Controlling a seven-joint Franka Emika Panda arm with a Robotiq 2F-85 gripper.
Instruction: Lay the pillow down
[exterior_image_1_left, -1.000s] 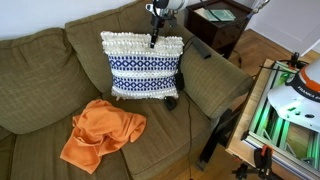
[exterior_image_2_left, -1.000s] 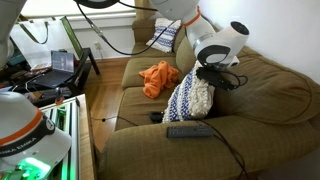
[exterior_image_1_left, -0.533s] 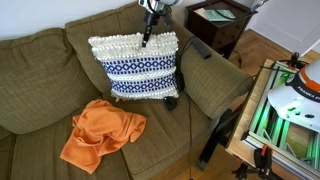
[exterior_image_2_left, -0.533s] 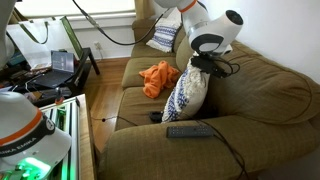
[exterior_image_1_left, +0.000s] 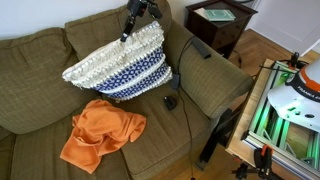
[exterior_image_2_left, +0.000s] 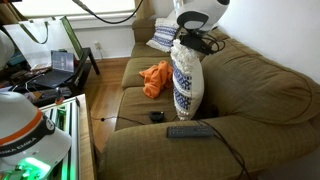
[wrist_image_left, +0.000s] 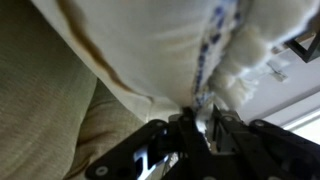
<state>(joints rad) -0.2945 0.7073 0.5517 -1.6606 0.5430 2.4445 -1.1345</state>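
I should open my gripper and back off so the pillow tips onto the sofa seat (exterior_image_1_left: 157, 128), because the pillow's lower edge (exterior_image_2_left: 185, 114) meets the seat while my gripper keeps the pillow's top upright.
The pillow (exterior_image_1_left: 115, 68) is cream with blue woven bands and a tufted edge. In an exterior view it hangs tilted above the sofa seat, its lower corner near the cushion. In an exterior view it shows edge-on and upright (exterior_image_2_left: 186, 80). My gripper (exterior_image_1_left: 131, 26) is shut on the pillow's top edge; it also shows at the pillow's top in an exterior view (exterior_image_2_left: 186, 42). In the wrist view the jaws (wrist_image_left: 199, 128) pinch the pillow's seam (wrist_image_left: 215, 60), with cream fabric filling the frame.
An orange cloth (exterior_image_1_left: 100, 131) lies on the olive sofa (exterior_image_1_left: 35, 85) seat, also seen in an exterior view (exterior_image_2_left: 158, 77). A remote (exterior_image_2_left: 189, 130) lies on the sofa arm and a small dark object (exterior_image_2_left: 157, 116) on the cushion. A dark side table (exterior_image_1_left: 222, 25) stands beside the sofa arm.
My gripper has moved along the sofa back with the pillow, lifting and tilting it from leaning upright against the backrest to hanging slanted over the seat.
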